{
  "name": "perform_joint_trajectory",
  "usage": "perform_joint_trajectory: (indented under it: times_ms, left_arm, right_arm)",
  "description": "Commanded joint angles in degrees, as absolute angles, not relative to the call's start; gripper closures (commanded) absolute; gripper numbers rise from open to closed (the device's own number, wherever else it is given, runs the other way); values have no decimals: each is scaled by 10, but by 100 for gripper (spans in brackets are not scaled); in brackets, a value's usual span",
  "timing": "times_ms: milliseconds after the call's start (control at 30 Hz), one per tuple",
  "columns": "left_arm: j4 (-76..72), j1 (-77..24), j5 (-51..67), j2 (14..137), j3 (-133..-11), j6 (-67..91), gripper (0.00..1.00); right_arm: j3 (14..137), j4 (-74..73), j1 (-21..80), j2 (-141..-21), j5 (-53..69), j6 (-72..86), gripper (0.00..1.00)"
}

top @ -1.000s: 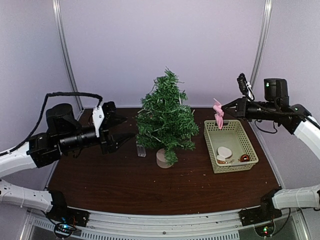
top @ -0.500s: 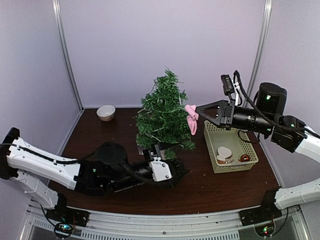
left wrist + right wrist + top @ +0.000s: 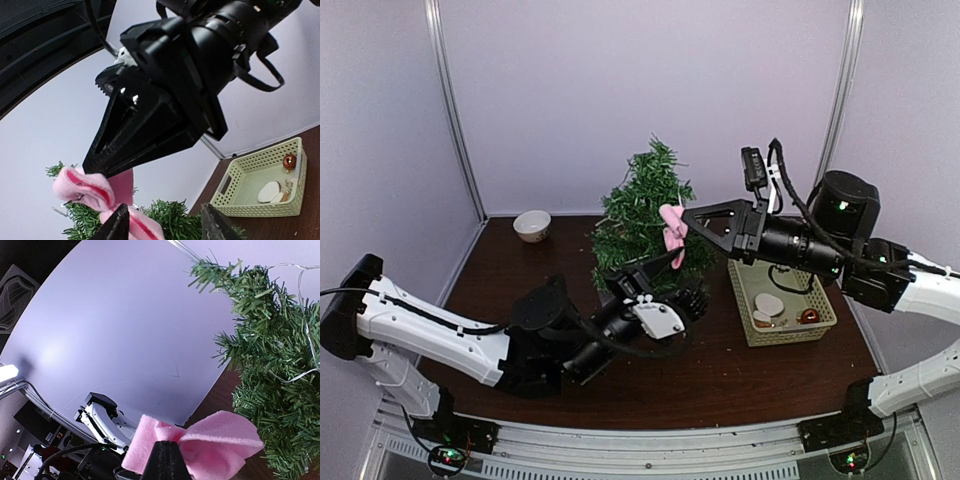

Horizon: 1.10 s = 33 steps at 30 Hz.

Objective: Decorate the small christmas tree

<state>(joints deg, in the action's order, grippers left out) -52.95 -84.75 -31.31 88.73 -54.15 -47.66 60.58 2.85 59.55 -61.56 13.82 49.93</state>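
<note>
My right gripper has the pink bow (image 3: 673, 222) hanging on end, so my left gripper should grab the pink bow's lower end (image 3: 677, 258) and turn it for the tree.
The small christmas tree (image 3: 638, 205) stands mid-table, its base hidden behind my left gripper. My right gripper (image 3: 686, 218) is shut on a pink felt bow (image 3: 671, 229) and holds it in the air in front of the tree, near my left gripper. In the right wrist view the bow (image 3: 200, 439) sits at my closed fingertips (image 3: 167, 460), beside the tree (image 3: 280, 390). My left gripper (image 3: 688, 300) is open and empty, raised in front of the tree. Its wrist view looks up at the bow (image 3: 92, 190), with the tree (image 3: 172, 217) behind.
A pale green basket (image 3: 792, 334) stands right of the tree with a white disc (image 3: 769, 303) and a reddish ball (image 3: 809, 316); it also shows in the left wrist view (image 3: 250, 210). A small bowl (image 3: 532, 225) sits at the back left.
My right gripper carried the bow left from above the basket to the tree. My left arm swung from the left side to the front of the tree.
</note>
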Motion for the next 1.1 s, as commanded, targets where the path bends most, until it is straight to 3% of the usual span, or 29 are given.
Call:
perform_joint_trajectory:
  times_ms: [0, 433, 733, 967, 1067]
  left_arm:
    - [-652, -850, -379, 914, -567, -527, 52]
    - [-774, -847, -445, 953, -586, -602, 76]
    - [-760, -842, -432, 908, -518, -532, 56]
    - [-685, -820, -396, 859, -491, -425, 54]
    - [-667, -812, -383, 852, -490, -404, 59]
  right_arm:
    - [603, 72, 614, -618, 113, 503, 100]
    - [600, 82, 623, -620, 104, 505, 100]
    - [609, 82, 623, -618, 91, 492, 100]
    - [620, 85, 624, -631, 106, 495, 100]
    - [620, 90, 624, -634, 111, 498, 100]
